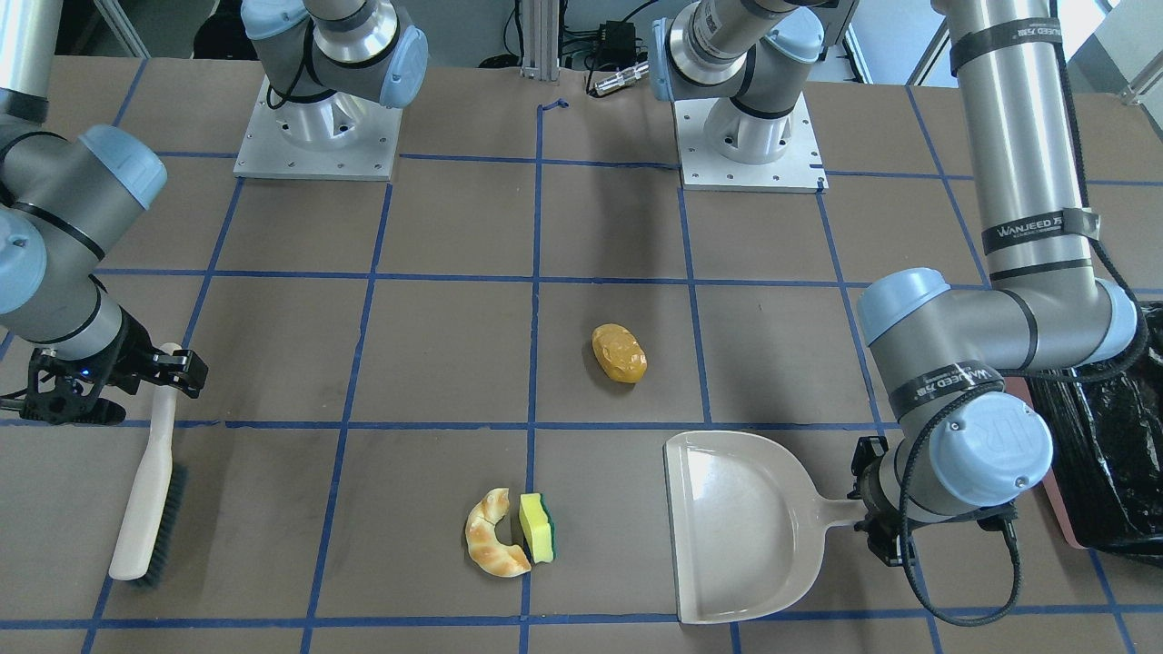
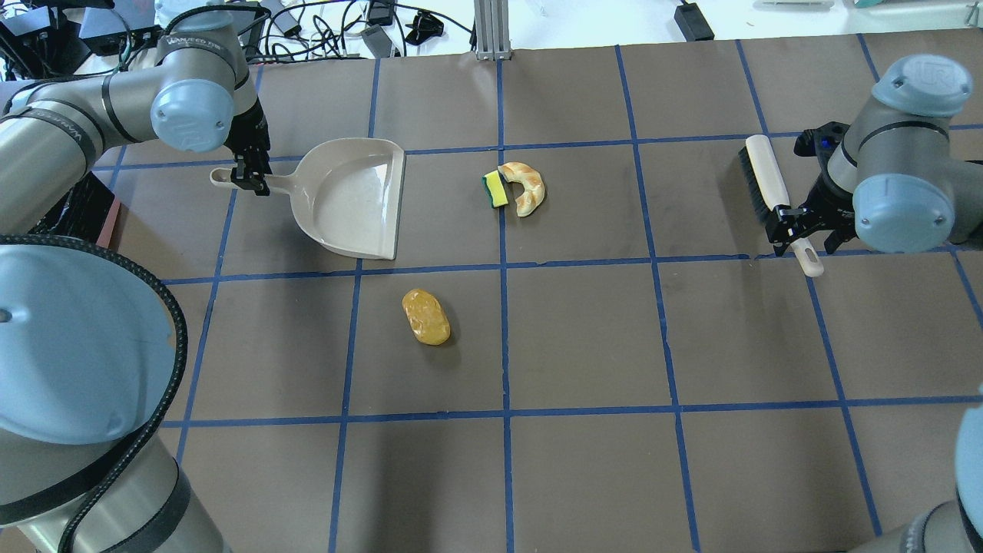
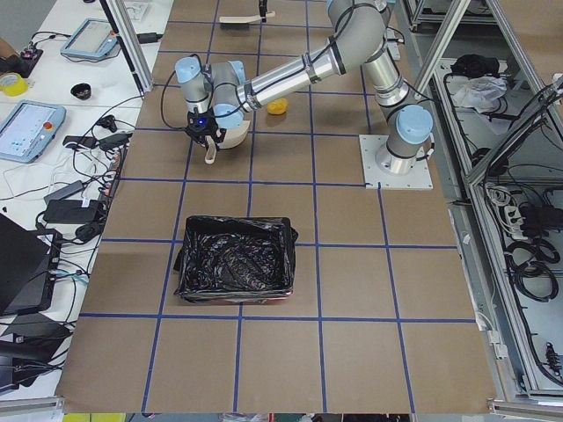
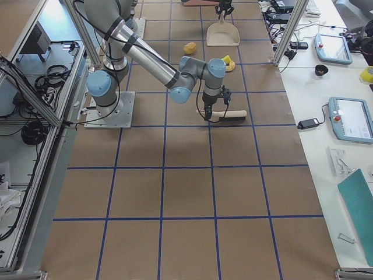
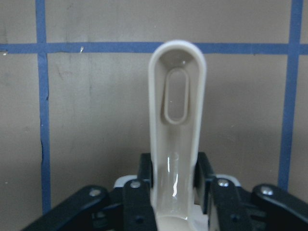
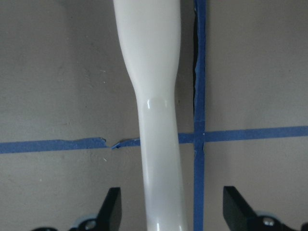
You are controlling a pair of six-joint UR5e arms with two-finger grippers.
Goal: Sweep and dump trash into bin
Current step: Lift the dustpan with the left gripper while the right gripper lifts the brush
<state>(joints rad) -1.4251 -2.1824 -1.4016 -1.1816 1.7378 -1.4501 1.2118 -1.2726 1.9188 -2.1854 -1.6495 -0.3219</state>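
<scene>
The tan croissant's open curve (image 1: 490,533) faces the yellow-green sponge (image 1: 537,528) right beside it, so I expect the sponge to move along ahead of the croissant into the dustpan when the robot sweeps.
The tan croissant (image 1: 491,545) and the yellow-green sponge (image 1: 538,527) lie touching on the table, and the golden-brown roll (image 1: 619,353) lies apart. The beige dustpan (image 1: 740,527) rests flat beside them. My left gripper (image 1: 859,509) is shut on the dustpan's handle (image 5: 175,120). The white brush (image 1: 145,490) lies on the table's other side. My right gripper (image 1: 173,363) is open, its fingers (image 6: 113,209) straddling the brush handle (image 6: 154,96) without touching it. The pink bin with its black bag (image 3: 236,271) stands beyond the left arm, partly hidden in the front-facing view (image 1: 1108,454).
The brown table has a grid of blue tape (image 2: 503,265). Both arm bases (image 1: 318,136) stand at the robot's edge. Cables and tablets (image 3: 31,127) lie off the table along the edge opposite the arm bases.
</scene>
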